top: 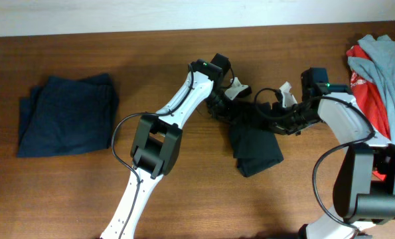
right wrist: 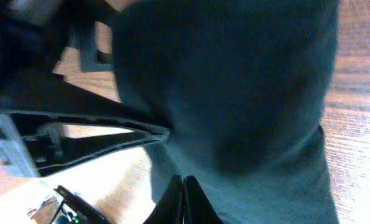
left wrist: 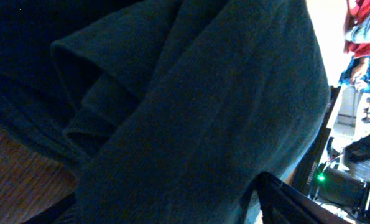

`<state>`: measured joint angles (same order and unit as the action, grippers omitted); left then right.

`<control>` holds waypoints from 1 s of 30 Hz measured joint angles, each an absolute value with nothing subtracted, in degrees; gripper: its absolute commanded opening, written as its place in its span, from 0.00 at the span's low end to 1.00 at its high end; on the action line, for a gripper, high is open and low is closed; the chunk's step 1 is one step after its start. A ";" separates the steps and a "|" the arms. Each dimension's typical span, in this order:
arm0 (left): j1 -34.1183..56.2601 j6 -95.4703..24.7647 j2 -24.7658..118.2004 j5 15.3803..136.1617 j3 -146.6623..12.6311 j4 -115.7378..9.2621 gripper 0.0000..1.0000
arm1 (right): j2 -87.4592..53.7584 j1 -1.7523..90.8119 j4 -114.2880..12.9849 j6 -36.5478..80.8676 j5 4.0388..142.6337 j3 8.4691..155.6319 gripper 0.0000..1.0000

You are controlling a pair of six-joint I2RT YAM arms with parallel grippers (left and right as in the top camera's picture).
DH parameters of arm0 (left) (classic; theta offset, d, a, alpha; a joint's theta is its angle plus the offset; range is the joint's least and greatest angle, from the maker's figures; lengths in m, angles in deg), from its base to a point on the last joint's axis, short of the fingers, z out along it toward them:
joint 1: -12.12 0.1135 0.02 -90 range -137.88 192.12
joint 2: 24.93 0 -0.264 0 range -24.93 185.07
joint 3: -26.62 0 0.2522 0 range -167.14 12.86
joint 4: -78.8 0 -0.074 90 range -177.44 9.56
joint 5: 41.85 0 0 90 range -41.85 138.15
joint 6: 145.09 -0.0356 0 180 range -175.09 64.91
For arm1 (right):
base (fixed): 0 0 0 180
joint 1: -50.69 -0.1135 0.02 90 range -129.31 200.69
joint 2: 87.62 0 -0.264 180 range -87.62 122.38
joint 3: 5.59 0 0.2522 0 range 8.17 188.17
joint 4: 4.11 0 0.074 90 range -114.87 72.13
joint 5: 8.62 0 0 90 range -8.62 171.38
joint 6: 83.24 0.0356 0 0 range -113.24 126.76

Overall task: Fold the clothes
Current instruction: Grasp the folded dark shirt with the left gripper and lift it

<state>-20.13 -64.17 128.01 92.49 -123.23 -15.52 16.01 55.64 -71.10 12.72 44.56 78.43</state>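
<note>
The folded navy garment (top: 68,117) is far from my right gripper, past my left arm. My left gripper should therefore carry the dark teal garment (top: 255,145) onto the navy one by itself.
A dark teal garment (top: 257,151) lies bunched in the middle of the table. Its upper part is gathered between my two grippers. My left gripper (top: 225,106) is at the garment's upper left. In the left wrist view the cloth (left wrist: 191,106) fills the frame and covers the jaws. The jaws are closed on the cloth. My right gripper (top: 271,118) is at the garment's upper right. Its fingers (right wrist: 183,198) are pressed together at the edge of the cloth (right wrist: 247,93).
A folded navy garment (top: 68,114) lies at the left of the wooden table (top: 184,199). A pile of red and grey clothes (top: 383,63) sits at the right edge, beside my right arm.
</note>
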 measured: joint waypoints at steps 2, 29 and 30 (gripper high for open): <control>-20.06 -64.00 128.10 92.80 -123.23 -15.61 0.76 | 15.99 55.64 -69.39 14.42 46.27 76.71 0.04; -26.03 -62.97 130.70 98.61 -123.14 -19.90 0.09 | 14.74 55.64 -58.44 23.52 54.59 64.36 0.04; -26.10 -62.95 130.79 98.61 -123.14 -20.00 0.02 | 14.74 55.64 -58.49 23.54 54.59 64.34 0.04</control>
<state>-26.10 -62.95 130.79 98.61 -123.14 -20.00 14.74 55.64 -58.49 23.54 54.59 64.34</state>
